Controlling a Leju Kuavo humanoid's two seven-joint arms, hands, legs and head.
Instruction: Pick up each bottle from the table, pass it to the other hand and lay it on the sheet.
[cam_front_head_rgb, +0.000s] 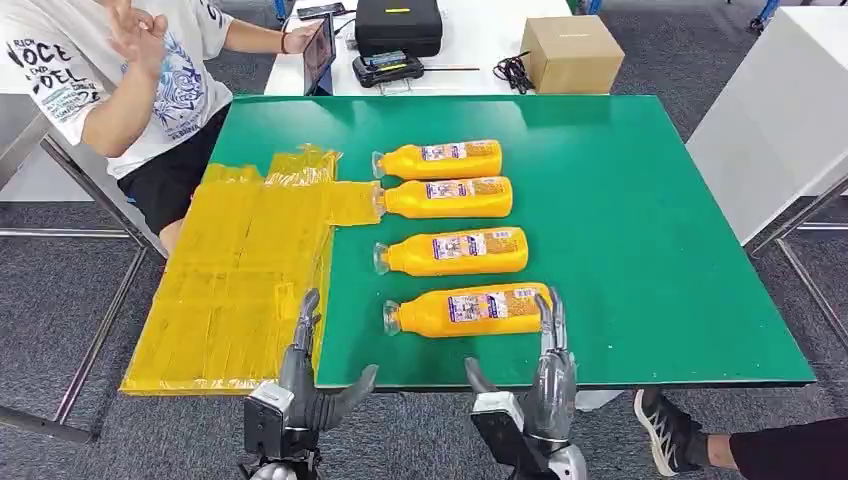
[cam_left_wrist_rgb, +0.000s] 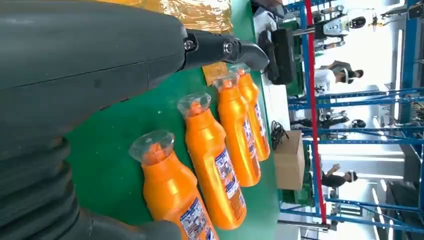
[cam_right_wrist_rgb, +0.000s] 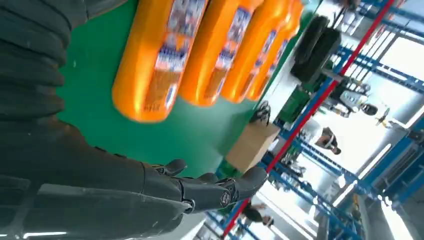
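The space behind the nearest bottle is only a narrow gap (cam_front_head_rgb: 465, 282), so the next bottle (cam_front_head_rgb: 458, 252) will swing crooked when the robot grips around the nearest bottle.
Several orange bottles lie side by side on the green table (cam_front_head_rgb: 620, 230), caps toward the yellow sheet (cam_front_head_rgb: 235, 290). The nearest bottle (cam_front_head_rgb: 468, 310) (cam_left_wrist_rgb: 172, 192) (cam_right_wrist_rgb: 150, 65) lies just beyond my hands. Farther back lie a second (cam_front_head_rgb: 452, 252), a third (cam_front_head_rgb: 446, 198) and a fourth bottle (cam_front_head_rgb: 437, 160). My right hand (cam_front_head_rgb: 535, 385) (cam_right_wrist_rgb: 200, 192) is open at the table's front edge, fingertips at the nearest bottle's base end. My left hand (cam_front_head_rgb: 305, 385) (cam_left_wrist_rgb: 215, 47) is open too, fingers up by the sheet's near corner. Neither holds anything.
A person in a white T-shirt (cam_front_head_rgb: 110, 70) sits at the table's far left corner. Behind the table stand a cardboard box (cam_front_head_rgb: 572, 52), a black case (cam_front_head_rgb: 398, 25) and a tablet (cam_front_head_rgb: 320, 52). Someone's shoe (cam_front_head_rgb: 665, 430) is at the near right.
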